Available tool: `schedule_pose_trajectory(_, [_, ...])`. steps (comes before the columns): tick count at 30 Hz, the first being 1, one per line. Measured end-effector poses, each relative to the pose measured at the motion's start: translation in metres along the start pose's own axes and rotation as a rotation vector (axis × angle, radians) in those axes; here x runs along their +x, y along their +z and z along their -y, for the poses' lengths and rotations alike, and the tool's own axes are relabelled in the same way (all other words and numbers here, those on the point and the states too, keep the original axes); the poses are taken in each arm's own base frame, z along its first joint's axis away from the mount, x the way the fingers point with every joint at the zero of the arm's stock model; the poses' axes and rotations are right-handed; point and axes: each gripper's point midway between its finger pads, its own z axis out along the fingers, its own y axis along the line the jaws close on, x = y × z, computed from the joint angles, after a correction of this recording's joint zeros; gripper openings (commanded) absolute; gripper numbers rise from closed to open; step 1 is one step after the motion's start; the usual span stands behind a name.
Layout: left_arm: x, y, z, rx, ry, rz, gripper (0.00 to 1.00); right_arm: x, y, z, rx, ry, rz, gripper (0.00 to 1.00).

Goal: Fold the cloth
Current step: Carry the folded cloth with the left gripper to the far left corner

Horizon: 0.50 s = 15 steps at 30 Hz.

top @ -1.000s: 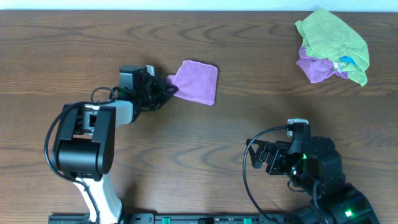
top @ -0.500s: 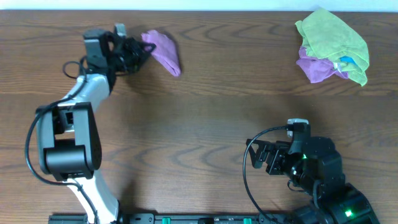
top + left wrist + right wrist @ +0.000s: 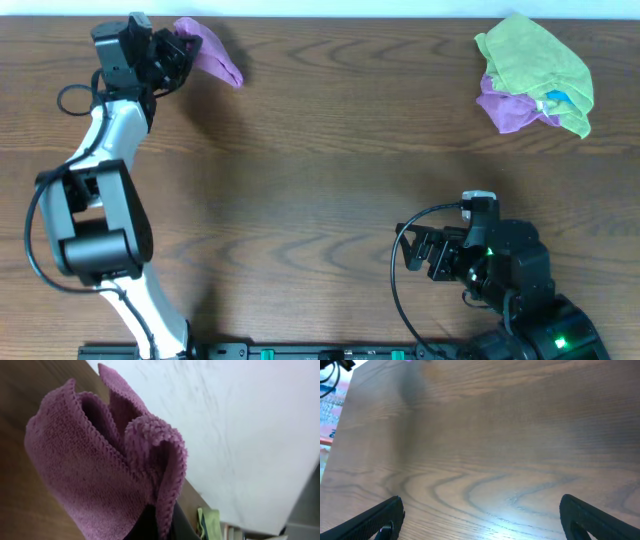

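Note:
The folded purple cloth (image 3: 213, 52) is hanging above clear wood (image 3: 206, 86) inside the table's far edge. My left gripper should keep moving it down until the cloth lies there, and then let go.
A purple cloth (image 3: 212, 54), bunched and folded, hangs from my left gripper (image 3: 180, 45) at the far left corner of the table. The left gripper is shut on it. In the left wrist view the purple cloth (image 3: 100, 465) fills much of the left half of the frame, pinched between the dark fingers (image 3: 160, 527) at the bottom. My right gripper (image 3: 428, 252) is open and empty near the front right of the table; its two fingers show at the lower corners of the right wrist view (image 3: 480, 517) over bare wood.
A heap of green cloth (image 3: 535, 65) over another purple cloth (image 3: 505, 108) lies at the far right of the wooden table (image 3: 330, 190). The table's far edge runs just behind the left gripper.
My left gripper has carried the purple cloth from the table's left middle up and away to the far left corner, and the cloth has bunched up. The right arm has not moved.

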Motion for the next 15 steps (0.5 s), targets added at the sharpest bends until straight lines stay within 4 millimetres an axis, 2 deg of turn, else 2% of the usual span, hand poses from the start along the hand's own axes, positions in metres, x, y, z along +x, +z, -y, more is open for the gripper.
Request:
schedule_pose_trajectory(5, [-0.012,0.031,-0.021,-0.008,-0.012,-0.014,0.05,0.000,0.000,0.000,0.000,0.000,0.000,0.99])
schedule_pose_trajectory(8, [-0.016,0.043,-0.028,0.006,-0.017,-0.038,0.06,0.000,0.000,0.000,0.000,0.000,0.000,0.99])
schedule_pose_trajectory(11, [-0.020,0.043,-0.034,0.002,-0.036,-0.050,0.06,0.000,0.000,0.000,0.000,0.000,0.000,0.99])
schedule_pose_trajectory(15, [-0.030,0.032,-0.049,-0.037,-0.078,-0.046,0.06,0.000,0.000,0.000,0.000,0.000,0.000,0.99])
